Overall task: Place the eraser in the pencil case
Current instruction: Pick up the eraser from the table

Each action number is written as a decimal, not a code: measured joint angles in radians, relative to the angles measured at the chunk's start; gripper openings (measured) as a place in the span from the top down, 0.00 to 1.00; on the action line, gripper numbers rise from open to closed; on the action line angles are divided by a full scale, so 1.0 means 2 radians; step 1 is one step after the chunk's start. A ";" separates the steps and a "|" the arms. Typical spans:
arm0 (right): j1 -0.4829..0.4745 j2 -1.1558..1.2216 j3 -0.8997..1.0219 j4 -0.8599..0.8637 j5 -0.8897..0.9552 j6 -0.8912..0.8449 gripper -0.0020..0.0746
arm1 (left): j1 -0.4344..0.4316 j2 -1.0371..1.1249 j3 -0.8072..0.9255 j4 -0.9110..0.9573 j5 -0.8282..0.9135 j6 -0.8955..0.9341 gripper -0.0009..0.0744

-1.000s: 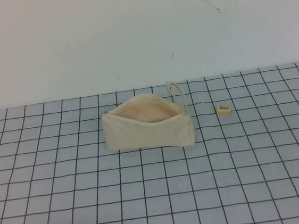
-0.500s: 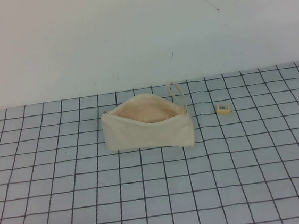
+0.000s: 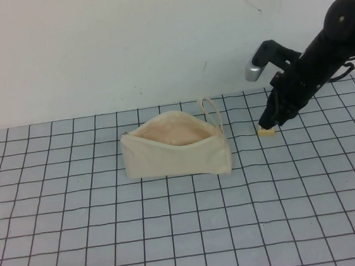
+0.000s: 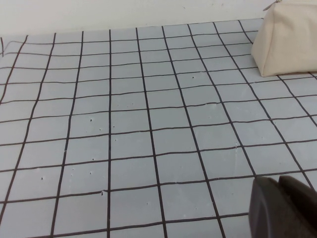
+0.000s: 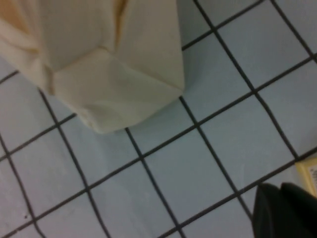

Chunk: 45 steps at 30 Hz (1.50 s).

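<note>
My gripper will put the eraser inside, and the pencil case will stay open and in place, because the pencil case's opening is already wide open above its upright front side.
The cream pencil case lies open on the grid mat, its peach lining showing and its fabric loop at its right end. It also shows in the left wrist view and the right wrist view. The tiny pale yellow eraser lies on the mat to the right of the case. My right gripper hangs just over the eraser, tips pointing down, fingers together; the eraser lies beside the fingertips. My left gripper is shut and empty, low over the mat, far from the case.
The table is covered by a grey-blue mat with a black grid. A white wall stands behind it. The right arm's black links reach in from the upper right.
The right arm has swung in from the right edge of the high view and its gripper now hangs over the eraser. The case and eraser have not moved.
</note>
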State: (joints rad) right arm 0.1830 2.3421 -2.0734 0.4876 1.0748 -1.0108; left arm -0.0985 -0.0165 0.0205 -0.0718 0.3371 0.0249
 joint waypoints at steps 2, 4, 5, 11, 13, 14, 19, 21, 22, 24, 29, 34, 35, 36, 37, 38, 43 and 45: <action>0.000 0.036 -0.056 -0.010 0.031 0.014 0.93 | 0.000 0.000 0.000 0.000 0.000 0.000 0.99; 0.000 0.048 -0.084 -0.016 0.044 0.017 0.89 | 0.000 0.000 0.000 0.000 0.000 0.000 0.99; 0.000 0.051 -0.091 -0.016 0.048 0.014 0.87 | 0.000 0.000 0.000 0.000 0.000 0.000 0.99; -0.001 0.048 -0.100 -0.016 0.028 -0.001 0.73 | 0.000 0.000 0.000 0.001 0.000 0.000 0.99; -0.002 0.048 -0.100 -0.016 0.018 -0.001 0.64 | 0.000 0.000 0.000 0.001 0.000 0.000 0.99; -0.003 0.051 -0.100 -0.016 0.016 -0.003 0.58 | 0.000 0.000 0.000 0.001 0.000 0.000 0.99; -0.011 0.067 -0.100 -0.016 0.011 -0.025 0.38 | 0.000 0.000 0.000 0.001 0.000 0.000 0.99; -0.016 0.078 -0.100 -0.016 0.009 -0.034 0.36 | 0.000 0.000 0.000 0.001 0.000 0.000 0.99; -0.018 0.084 -0.100 -0.015 0.007 -0.037 0.36 | 0.000 0.000 0.000 0.001 0.000 0.000 0.99; -0.024 0.095 -0.100 -0.013 -0.002 -0.040 0.35 | 0.000 0.000 0.000 0.001 0.000 0.000 0.99; -0.037 0.111 -0.100 0.020 -0.019 -0.049 0.35 | 0.000 0.000 0.000 0.001 0.000 0.000 0.99; -0.040 0.114 -0.100 0.046 -0.032 -0.083 0.35 | 0.000 0.000 0.000 0.001 0.000 0.000 0.99; -0.040 0.115 -0.100 0.057 -0.035 -0.092 0.35 | 0.000 0.000 0.000 0.001 0.000 0.000 0.99; -0.040 0.116 -0.100 0.068 -0.037 -0.103 0.35 | 0.000 0.000 0.000 0.001 0.000 0.000 0.99; -0.040 0.116 -0.100 0.077 -0.037 -0.113 0.35 | 0.000 0.000 0.000 0.001 0.000 0.000 0.99; -0.039 0.116 -0.100 0.082 -0.037 -0.123 0.35 | 0.000 0.000 0.000 0.001 0.000 0.000 0.99; -0.036 0.117 -0.100 0.091 -0.029 -0.162 0.37 | 0.000 0.000 0.000 0.001 0.000 0.000 0.99; -0.035 0.118 -0.100 0.090 -0.028 -0.172 0.40 | 0.000 0.000 0.000 0.001 0.000 0.000 0.99</action>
State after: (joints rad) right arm 0.1138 2.5779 -2.2743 0.6674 1.0183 -1.3555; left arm -0.0985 -0.0165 0.0205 -0.0704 0.3371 0.0249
